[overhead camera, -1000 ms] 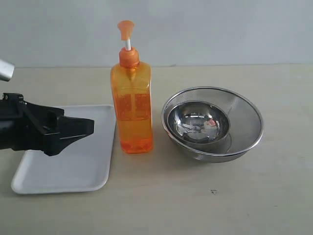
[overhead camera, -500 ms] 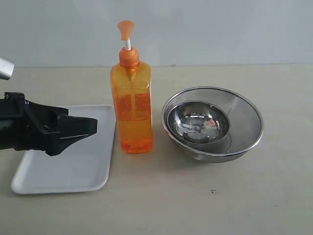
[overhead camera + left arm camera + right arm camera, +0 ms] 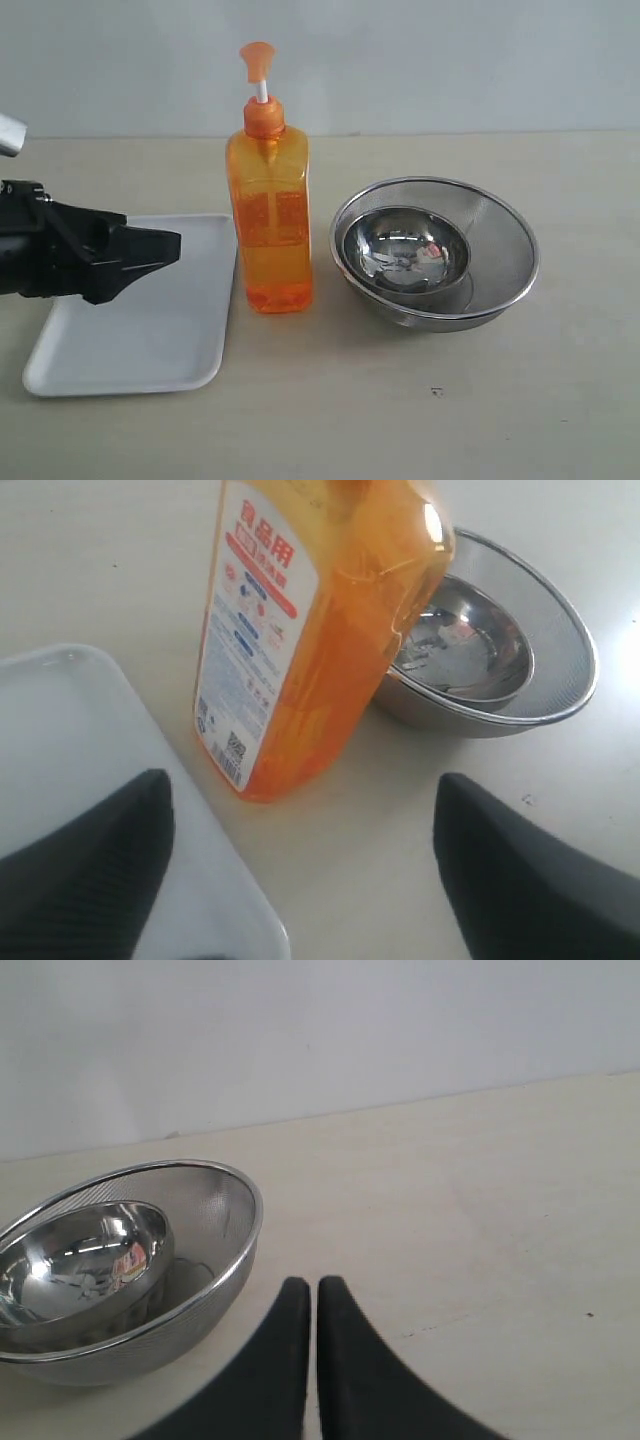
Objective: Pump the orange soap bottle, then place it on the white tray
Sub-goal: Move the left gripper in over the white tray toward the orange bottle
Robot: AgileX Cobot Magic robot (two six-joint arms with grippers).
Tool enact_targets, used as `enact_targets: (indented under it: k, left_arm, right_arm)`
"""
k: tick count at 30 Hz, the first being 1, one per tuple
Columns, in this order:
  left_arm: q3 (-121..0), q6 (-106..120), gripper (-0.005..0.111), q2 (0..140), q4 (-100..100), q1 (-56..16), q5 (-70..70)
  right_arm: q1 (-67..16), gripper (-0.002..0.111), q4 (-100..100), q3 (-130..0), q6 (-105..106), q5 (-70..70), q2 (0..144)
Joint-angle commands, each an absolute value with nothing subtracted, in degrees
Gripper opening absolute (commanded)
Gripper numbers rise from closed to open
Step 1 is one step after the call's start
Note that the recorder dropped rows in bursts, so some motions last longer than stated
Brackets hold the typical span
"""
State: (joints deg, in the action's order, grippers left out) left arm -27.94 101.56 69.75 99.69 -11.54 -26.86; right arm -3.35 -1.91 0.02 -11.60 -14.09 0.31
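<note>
I should move my left gripper back, level it and bring it to the bottle's body [image 3: 272, 208] from the front, because it is tilting down toward the orange soap bottle's base [image 3: 279, 297].
The orange soap bottle [image 3: 268, 215] stands upright on the table, its pump head raised on the white stem. Its base is just off the right edge of the white tray [image 3: 150, 345]. My left gripper [image 3: 170, 248] hovers over the tray, left of the bottle, pointing at it without touching it. In the left wrist view the left gripper [image 3: 302, 785] is open, with nothing between its black fingers; the bottle [image 3: 330, 630] stands ahead with its white label showing, and the tray [image 3: 60, 710] lies beside it. My right gripper [image 3: 312, 1285] is shut and empty, low over the table.
A steel mesh bowl [image 3: 500, 215] with a smaller steel bowl [image 3: 405, 250] inside it sits right of the bottle. It also shows in the left wrist view as the mesh bowl [image 3: 575, 650] and in the right wrist view as the mesh bowl [image 3: 235, 1240]. A pale wall runs behind the table.
My left gripper edged toward the bottle, then drew back to the left a little. The bottle, tray and bowls have not moved.
</note>
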Motion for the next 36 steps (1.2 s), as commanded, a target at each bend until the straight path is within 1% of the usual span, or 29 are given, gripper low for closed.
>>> enact_targets:
  k: [1,7,10,16,18,22,25,26,28,30,32,36]
  left_arm:
    - [-28.4,101.5,0.065,69.7,99.9,-12.0,-32.1]
    - [-29.1,100.7,0.065,69.7,99.9,-12.0,-32.8]
    - [-29.3,100.5,0.065,69.9,99.9,-12.0,-30.5]
    - [-29.4,103.1,0.065,71.1,99.9,-12.0,-16.8]
    - [-29.4,103.9,0.065,71.2,99.4,-12.0,-14.5]
    - [-29.5,108.0,0.065,71.2,97.9,-12.0,-22.9]
    - [-30.7,103.3,0.065,71.2,88.6,-12.0,-32.1]
    - [-30.8,102.4,0.065,71.2,88.7,-12.0,-33.8]
    - [-29.8,109.1,0.065,71.2,98.8,-12.0,-36.0]
    - [-29.3,111.4,0.065,70.7,99.9,-12.0,-39.2]
    - [-29.7,111.0,0.065,70.2,99.9,-12.0,-40.5]
    - [-29.8,113.3,0.065,70.2,99.9,-13.4,-35.8]
  right_arm:
    - [-3.5,0.0,-2.0,0.0,-11.6,-13.7,0.0]
    - [-3.5,0.0,-2.0,0.0,-11.6,-13.7,0.0]
    - [-3.5,0.0,-2.0,0.0,-11.6,-13.7,0.0]
    - [-3.5,0.0,-2.0,0.0,-11.6,-13.7,0.0]
    - [-3.5,0.0,-2.0,0.0,-11.6,-13.7,0.0]
    - [-3.5,0.0,-2.0,0.0,-11.6,-13.7,0.0]
    - [-3.5,0.0,-2.0,0.0,-11.6,-13.5,0.0]
    - [-3.5,0.0,-2.0,0.0,-11.6,-13.5,0.0]
    - [-3.5,0.0,-2.0,0.0,-11.6,-13.5,0.0]
    - [-3.5,0.0,-2.0,0.0,-11.6,-13.5,0.0]
    - [-3.5,0.0,-2.0,0.0,-11.6,-13.5,0.0]
    - [-3.5,0.0,-2.0,0.0,-11.6,-13.5,0.0]
